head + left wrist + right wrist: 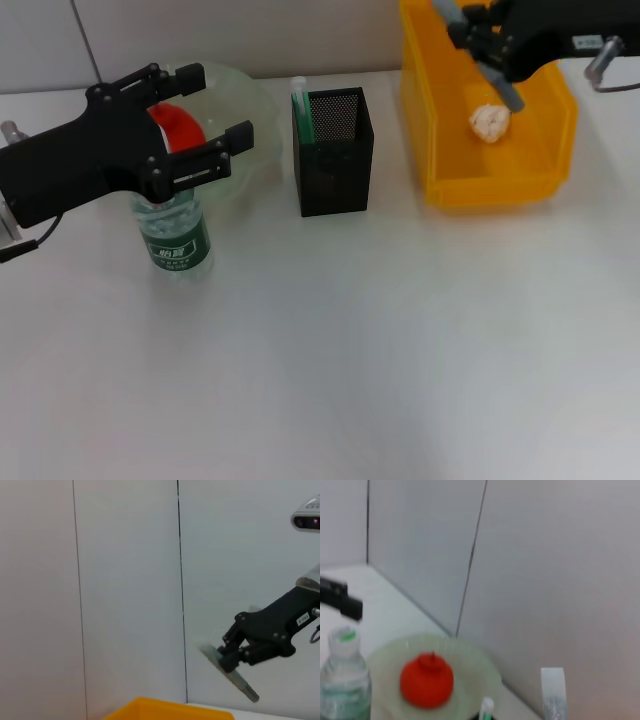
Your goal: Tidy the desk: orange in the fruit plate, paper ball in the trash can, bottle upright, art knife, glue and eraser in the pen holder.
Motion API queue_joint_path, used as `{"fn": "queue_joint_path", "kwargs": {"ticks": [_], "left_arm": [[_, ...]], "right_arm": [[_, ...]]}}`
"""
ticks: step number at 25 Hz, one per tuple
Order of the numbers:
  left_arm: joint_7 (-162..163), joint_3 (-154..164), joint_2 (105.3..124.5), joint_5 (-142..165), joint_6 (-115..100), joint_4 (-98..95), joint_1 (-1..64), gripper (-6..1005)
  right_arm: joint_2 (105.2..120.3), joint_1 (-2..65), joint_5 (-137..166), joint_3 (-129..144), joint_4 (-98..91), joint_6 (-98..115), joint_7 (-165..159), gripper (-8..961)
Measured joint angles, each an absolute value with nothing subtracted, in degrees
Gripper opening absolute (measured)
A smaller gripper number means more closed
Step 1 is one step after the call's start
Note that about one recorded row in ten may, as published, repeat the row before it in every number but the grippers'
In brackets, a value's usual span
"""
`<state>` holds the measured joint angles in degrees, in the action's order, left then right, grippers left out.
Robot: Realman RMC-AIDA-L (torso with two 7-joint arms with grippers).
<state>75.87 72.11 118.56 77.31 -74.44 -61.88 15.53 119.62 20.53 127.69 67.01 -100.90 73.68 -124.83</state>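
Next, my right gripper takes the grey stick (503, 90), which it holds slanted above the yellow bin, over to the black pen holder's opening (335, 112) before it opens.
The green-labelled bottle (180, 243) stands upright at the left; it also shows in the right wrist view (344, 680). My left gripper (218, 105) is open just above its top and does not grip it. The orange (178, 125) lies in the clear fruit plate (255, 110) behind the bottle. The black mesh pen holder (335, 150) holds a white and green stick-like item (300, 100); the rest of its contents are hidden. The paper ball (490, 122) lies in the yellow bin (490, 185). My right gripper (478, 55) holds a grey stick-like item above it.
The bin stands at the back right, close to the pen holder. A grey panelled wall (125, 580) runs behind the desk. The white desk (350, 350) stretches bare towards the front. My right gripper also shows in the left wrist view (235, 672).
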Motion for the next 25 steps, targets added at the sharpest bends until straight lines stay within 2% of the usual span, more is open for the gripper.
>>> {"fn": "queue_joint_path", "kwargs": {"ticks": [7, 14, 16, 21, 25], "left_arm": [[75.80, 72.42, 118.56, 77.26, -75.30, -61.88, 15.64, 804], [74.97, 72.37, 118.64, 77.25, -77.31, -61.93, 15.40, 804], [74.97, 72.39, 118.66, 77.25, -77.76, -61.95, 15.35, 804], [74.03, 72.49, 118.70, 77.24, -79.46, -61.91, 15.29, 804], [72.87, 72.52, 118.74, 77.16, -80.84, -61.53, 15.23, 804]], "right_arm": [[119.27, 19.02, 108.84, 59.09, -91.34, 72.42, -112.06, 138], [118.76, 22.04, 99.51, 52.69, -77.38, 73.45, -102.95, 138], [118.07, 23.84, 99.50, 52.26, -73.50, 73.77, -102.37, 138], [115.25, 30.08, 99.38, 52.18, -61.32, 73.86, -100.49, 138], [114.67, 34.35, 99.27, 52.17, -54.21, 73.40, -96.02, 138]]}}
